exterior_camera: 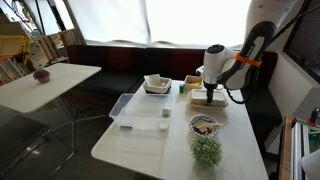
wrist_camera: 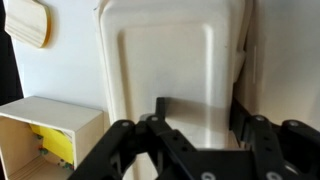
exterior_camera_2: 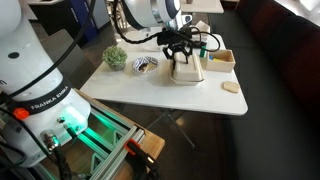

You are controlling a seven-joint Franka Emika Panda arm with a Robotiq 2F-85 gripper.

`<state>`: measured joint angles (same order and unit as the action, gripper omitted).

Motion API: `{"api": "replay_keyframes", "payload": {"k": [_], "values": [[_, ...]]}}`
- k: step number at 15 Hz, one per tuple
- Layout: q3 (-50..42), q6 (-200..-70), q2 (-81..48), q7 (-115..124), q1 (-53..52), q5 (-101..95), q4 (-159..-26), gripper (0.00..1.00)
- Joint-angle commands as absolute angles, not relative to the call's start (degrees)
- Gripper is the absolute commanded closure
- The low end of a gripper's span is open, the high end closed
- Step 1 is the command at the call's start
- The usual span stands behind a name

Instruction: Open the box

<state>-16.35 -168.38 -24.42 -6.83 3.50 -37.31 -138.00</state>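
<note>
My gripper's fingers are on both sides of the lid's rim [wrist_camera: 218,82] from above, so I should move back toward the patterned bowl and lift the lid from its side edge [wrist_camera: 240,64].
The cream-white box [wrist_camera: 170,55] lies flat on the white table with its lid down; it also shows in both exterior views [exterior_camera: 211,106] [exterior_camera_2: 186,72]. My gripper [wrist_camera: 200,115] is right above it, pointing down, seen in both exterior views [exterior_camera: 208,93] [exterior_camera_2: 179,50]. The jaws are open. In the wrist view one finger is over the lid and the other is past the box's right edge, so that edge lies between them. I cannot tell whether the fingers touch the box.
A small open wooden box with yellow contents [wrist_camera: 50,140] [exterior_camera_2: 222,60] stands beside the box. A tan oval piece [wrist_camera: 28,22] [exterior_camera_2: 232,88] lies nearby. A clear plastic tray [exterior_camera: 135,108], a dark basket with a white liner, a patterned bowl [exterior_camera: 204,123] and a small plant [exterior_camera: 207,150] share the table.
</note>
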Motion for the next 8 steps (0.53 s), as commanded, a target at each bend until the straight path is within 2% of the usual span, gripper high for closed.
{"api": "replay_keyframes", "payload": {"k": [1, 2, 6, 8], "values": [[-18.05, -169.58, -24.87, -5.4, 1.46, -38.11, -138.18, 0.41], [-18.62, -169.26, -24.37, -5.07, 0.85, -38.52, -138.39, 0.37], [-20.99, -168.53, -22.38, -3.02, -1.69, -40.42, -139.35, 0.11], [-22.13, -168.52, -21.55, -1.99, -3.0, -40.89, -139.78, 0.09]]}}
